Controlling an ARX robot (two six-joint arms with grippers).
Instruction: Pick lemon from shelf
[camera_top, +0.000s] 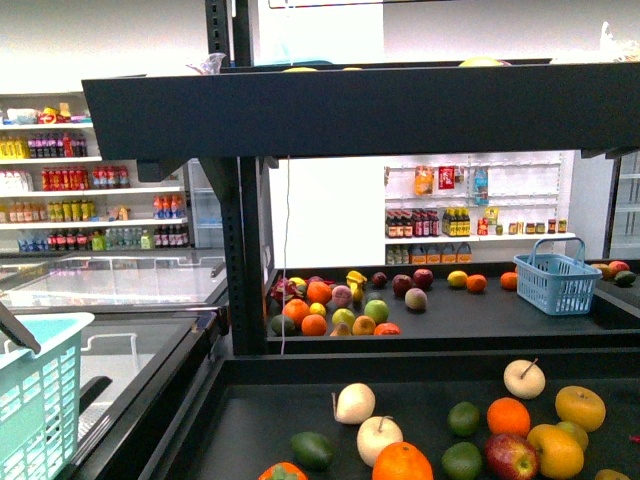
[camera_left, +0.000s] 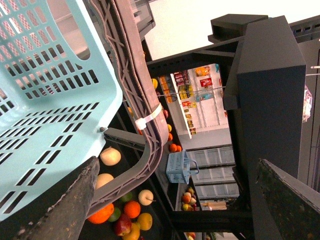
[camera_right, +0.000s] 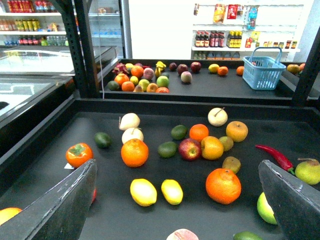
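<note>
My gripper will bring the turquoise basket (camera_top: 42, 400) along with its opening facing up when I carry it by the grey handle (camera_left: 137, 85), because that handle arches above the basket.
Two lemons lie side by side on the shelf's (camera_right: 110, 170) flat black tray, a plumper lemon (camera_right: 143, 192) and a slimmer lemon (camera_right: 172, 192). My right gripper (camera_right: 177, 215) hovers open just above and in front of them, its dark fingers (camera_right: 65, 205) spread wide to either side. Nothing is between them. My left gripper (camera_left: 175, 210) is open too, off to the shelf's left side. Close against it is a turquoise basket (camera_left: 50, 100), whose grey handle (camera_left: 145, 150) crosses past one finger. In the front view the shelf (camera_top: 260, 420) shows, but the lemons do not.
Oranges (camera_right: 223, 185), apples, limes, pale pears and a red chilli (camera_right: 272, 156) lie around the lemons. A blue basket (camera_right: 262, 72) stands on the rear tray. Black uprights (camera_right: 80, 45) rise at the left and an upper tier (camera_top: 300, 110) hangs overhead. Glass freezers (camera_top: 110, 285) stand to the left.
</note>
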